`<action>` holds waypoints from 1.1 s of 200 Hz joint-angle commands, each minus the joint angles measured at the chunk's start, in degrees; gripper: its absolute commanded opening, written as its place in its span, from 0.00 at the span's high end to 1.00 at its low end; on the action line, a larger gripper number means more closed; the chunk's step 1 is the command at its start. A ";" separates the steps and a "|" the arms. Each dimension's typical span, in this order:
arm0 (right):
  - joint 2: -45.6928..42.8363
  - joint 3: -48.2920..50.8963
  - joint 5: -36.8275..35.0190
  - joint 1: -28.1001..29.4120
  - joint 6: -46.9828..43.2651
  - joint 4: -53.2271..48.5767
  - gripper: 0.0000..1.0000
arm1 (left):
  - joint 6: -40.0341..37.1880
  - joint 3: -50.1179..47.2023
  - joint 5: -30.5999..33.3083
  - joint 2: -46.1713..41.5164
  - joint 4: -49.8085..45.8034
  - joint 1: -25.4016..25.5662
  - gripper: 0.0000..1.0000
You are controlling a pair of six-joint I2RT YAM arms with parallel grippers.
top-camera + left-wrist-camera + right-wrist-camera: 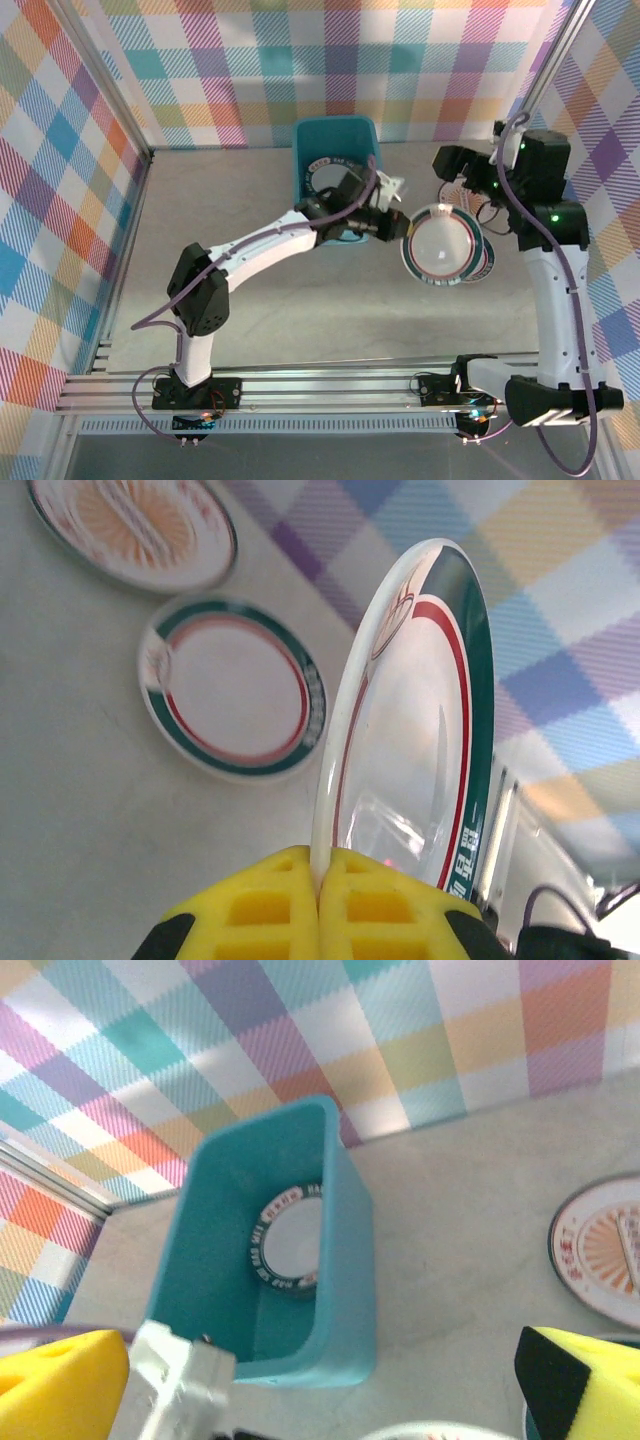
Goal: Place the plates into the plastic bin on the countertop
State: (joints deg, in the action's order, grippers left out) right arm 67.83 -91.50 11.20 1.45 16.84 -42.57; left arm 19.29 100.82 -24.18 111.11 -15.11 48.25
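My gripper will lower the white plate point(442, 243), and it will fit and settle on top of the dark-rimmed plate point(326, 177), which lies flat in the bin with room around it.
My left gripper point(403, 228) point(320, 878) is shut on the edge of a white plate with a teal and red rim point(440, 247) point(420, 720), held tilted above the countertop point(300, 330) just right of the plastic bin point(335, 160) point(350, 1280). A dark-rimmed plate point(322, 176) point(290, 1240) lies inside the bin. Below the held plate lie a matching teal-and-red plate point(232, 688) point(488, 262) and an orange sunburst plate point(135, 525) point(605, 1250). My right gripper point(452, 166) point(320, 1390) hovers open and empty to the right of the bin, above the sunburst plate.
Plaid walls with aluminium rails close in the back and both sides. The bin stands against the back wall. My left arm's white wrist hardware point(180, 1380) crosses the right wrist view near the bin's front corner.
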 commanded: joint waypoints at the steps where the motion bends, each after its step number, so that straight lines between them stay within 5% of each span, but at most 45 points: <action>1: 2.82 -5.31 1.55 -0.28 -4.60 -4.66 0.02 | 2.31 4.44 -4.26 -2.74 0.95 -4.30 1.00; 30: 4.71 -7.51 6.57 -0.27 -6.18 -6.98 0.08 | 4.93 6.00 -7.00 -3.27 4.31 -9.84 1.00; 94: 7.51 -6.00 5.02 -0.24 -4.84 -8.73 0.21 | 10.47 7.20 -12.29 -2.49 11.42 -18.54 1.00; 220: 16.37 -0.72 12.75 -0.65 5.04 5.84 0.47 | 15.16 10.97 -15.64 1.10 15.22 -21.63 1.00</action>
State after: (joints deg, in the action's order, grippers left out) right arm 84.29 -93.58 22.11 1.43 18.85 -41.63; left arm 33.06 108.92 -37.91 111.50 -3.88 27.27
